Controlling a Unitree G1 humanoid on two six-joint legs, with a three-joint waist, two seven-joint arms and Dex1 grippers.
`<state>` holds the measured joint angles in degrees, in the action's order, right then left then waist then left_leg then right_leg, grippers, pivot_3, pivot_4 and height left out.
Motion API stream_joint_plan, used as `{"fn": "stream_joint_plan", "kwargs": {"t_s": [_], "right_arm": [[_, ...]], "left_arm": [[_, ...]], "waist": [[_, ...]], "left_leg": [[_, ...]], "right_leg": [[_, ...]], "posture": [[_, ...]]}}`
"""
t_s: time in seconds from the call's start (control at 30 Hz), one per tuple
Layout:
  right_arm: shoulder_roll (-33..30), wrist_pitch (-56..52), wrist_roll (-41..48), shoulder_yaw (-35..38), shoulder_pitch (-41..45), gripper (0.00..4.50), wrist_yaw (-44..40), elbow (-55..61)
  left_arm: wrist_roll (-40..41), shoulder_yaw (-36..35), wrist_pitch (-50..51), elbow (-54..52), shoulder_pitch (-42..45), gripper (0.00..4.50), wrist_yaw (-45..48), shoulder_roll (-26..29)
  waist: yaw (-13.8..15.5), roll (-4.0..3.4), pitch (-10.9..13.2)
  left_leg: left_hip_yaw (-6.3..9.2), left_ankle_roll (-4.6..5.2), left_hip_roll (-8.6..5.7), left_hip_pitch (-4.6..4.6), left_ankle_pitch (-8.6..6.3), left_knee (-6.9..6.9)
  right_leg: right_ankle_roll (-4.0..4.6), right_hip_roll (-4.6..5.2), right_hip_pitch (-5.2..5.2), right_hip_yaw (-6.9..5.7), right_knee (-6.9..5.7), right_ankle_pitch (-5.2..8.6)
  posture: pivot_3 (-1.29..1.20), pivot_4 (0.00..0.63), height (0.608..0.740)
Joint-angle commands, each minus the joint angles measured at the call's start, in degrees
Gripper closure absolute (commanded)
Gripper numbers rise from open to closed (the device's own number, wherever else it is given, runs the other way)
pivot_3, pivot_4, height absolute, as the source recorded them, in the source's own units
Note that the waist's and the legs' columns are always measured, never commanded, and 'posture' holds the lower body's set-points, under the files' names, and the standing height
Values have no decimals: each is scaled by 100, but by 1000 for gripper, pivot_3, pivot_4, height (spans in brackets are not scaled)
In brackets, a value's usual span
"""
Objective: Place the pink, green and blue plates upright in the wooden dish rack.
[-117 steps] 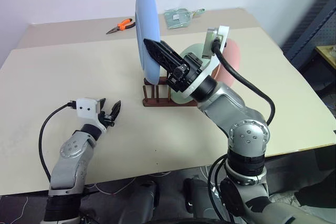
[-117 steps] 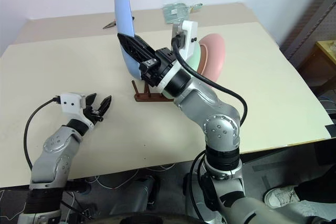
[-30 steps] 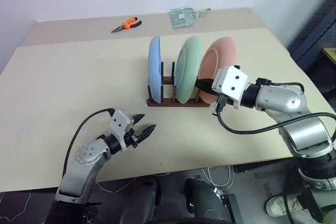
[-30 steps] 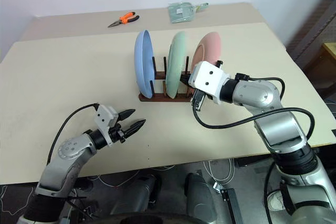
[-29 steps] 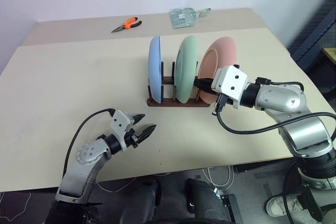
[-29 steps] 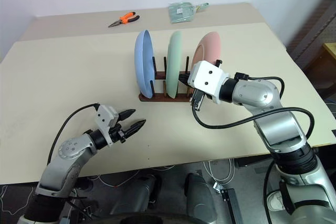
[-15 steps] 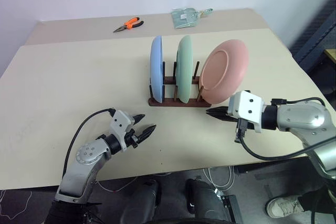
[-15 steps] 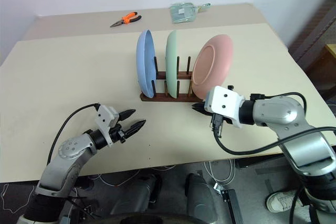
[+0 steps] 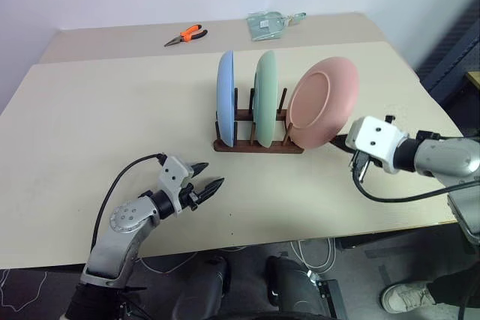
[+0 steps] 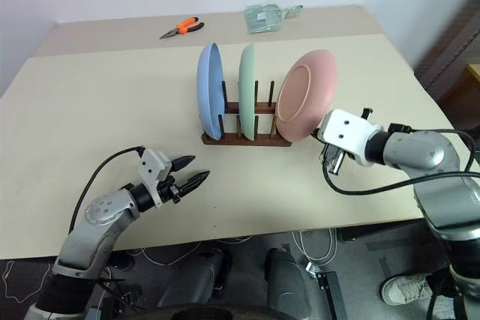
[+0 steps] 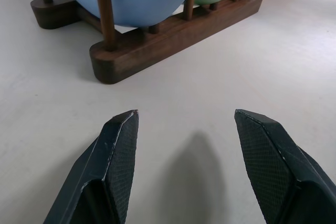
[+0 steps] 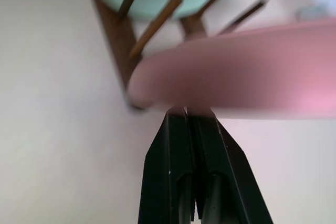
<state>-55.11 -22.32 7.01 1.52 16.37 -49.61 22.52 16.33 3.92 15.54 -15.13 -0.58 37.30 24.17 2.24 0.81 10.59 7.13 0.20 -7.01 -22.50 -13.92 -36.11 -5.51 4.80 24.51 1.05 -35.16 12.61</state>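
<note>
The pink plate (image 9: 324, 103) is tipping out over the rack's end, so my closed right gripper should gently push the plate upright toward the pegs (image 9: 286, 133) and then move back out of the way.
The wooden dish rack (image 9: 258, 143) stands mid-table with all three plates in it. The blue plate (image 9: 225, 99) and the green plate (image 9: 265, 97) stand upright on edge. At the rack's right end the pink plate (image 9: 322, 103) leans to the right, its face turned toward me. My right gripper (image 9: 339, 142) is shut and empty, its tips (image 12: 190, 112) just at the pink plate's (image 12: 252, 87) lower rim; whether they touch it I cannot tell. My left gripper (image 9: 211, 176) hovers open and empty over the table in front of the rack, apart from it (image 11: 157, 40).
Orange-handled pliers (image 9: 185, 34) and a clear plastic dustpan (image 9: 268, 24) lie at the table's far edge. The tabletop (image 9: 112, 110) is bare to the left of the rack. Black cables loop off both wrists.
My right gripper drew back from between the green and pink plates and swung right, to the pink plate's right side. The pink plate now leans farther right. The left arm stayed still.
</note>
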Motion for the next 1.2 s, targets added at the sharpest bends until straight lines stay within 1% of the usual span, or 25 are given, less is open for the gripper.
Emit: {"fn": "stream_joint_plan", "kwargs": {"t_s": [0.03,0.13,0.27,0.37,0.47,0.63,0.7,0.83,0.97,1.07,1.2], "right_arm": [[170,82,113,-67,270,4480,-21,298],[270,3,211,-132,382,4480,-87,424],[201,58,6,-202,336,4480,-60,214],[75,256,-169,-205,6,4480,-115,-102],[134,460,-218,-156,-345,4480,-84,-456],[736,870,141,198,-638,4480,171,-1285],[1015,888,394,415,-620,4480,226,-1524],[1291,1128,688,630,-481,4480,118,-2106],[1430,1412,783,638,-236,4480,-69,-2778],[1502,1596,761,557,-104,4480,-150,-3088],[1639,1695,717,502,-53,4480,-84,-3146]], "left_arm": [[-30,16,-119,-111,-32,1523,5,-11],[-43,17,-118,-128,-51,1523,-25,-28],[-72,24,-118,-149,-79,1523,-47,-52],[-103,7,-127,-136,-113,1523,-55,-59],[-166,-46,-155,-95,-148,1523,-70,-17],[-255,-475,-248,33,-238,1523,-311,105],[-286,-720,-290,115,-325,1523,-426,192],[-429,-1300,-553,292,-662,1523,-633,444],[-409,-1570,-631,283,-842,1523,-740,498],[-437,-1584,-672,217,-933,1523,-761,488],[-428,-1617,-858,297,-1057,1523,-729,470]], "waist": [[1,0,0],[1,0,0],[1,0,0],[8,1,-1],[6,1,-1],[-20,0,-1],[-20,-2,-1],[-10,-2,-1],[-10,-4,-2],[-10,-4,-2],[-19,-6,-3]], "left_leg": [[0,0,0,-1,0,0],[-1,1,0,-1,0,-3],[-1,1,-1,-1,-1,-3],[-1,1,-1,-1,-1,-3],[-2,1,-2,-1,0,-4],[-4,1,1,5,0,-2],[-6,1,1,7,0,-2],[-8,1,1,8,0,-1],[-9,1,1,10,0,-4],[-11,1,1,10,0,-3],[-12,1,1,11,0,-2]], "right_leg": [[0,0,0,0,1,0],[0,1,0,1,1,0],[0,1,-1,1,1,0],[0,0,-1,1,1,0],[0,1,-2,1,1,0],[2,-2,-1,5,-5,-1],[2,-3,-1,8,-8,-1],[1,-5,-1,8,-7,-2],[4,-6,-4,8,-8,-3],[3,-5,-4,8,-7,-3],[4,-5,-3,9,-9,-4]], "posture": [[0,150,740],[0,150,740],[0,150,740],[0,150,740],[0,150,740],[0,150,740],[0,150,740],[0,150,740],[0,150,740],[0,150,740],[0,150,740]]}}
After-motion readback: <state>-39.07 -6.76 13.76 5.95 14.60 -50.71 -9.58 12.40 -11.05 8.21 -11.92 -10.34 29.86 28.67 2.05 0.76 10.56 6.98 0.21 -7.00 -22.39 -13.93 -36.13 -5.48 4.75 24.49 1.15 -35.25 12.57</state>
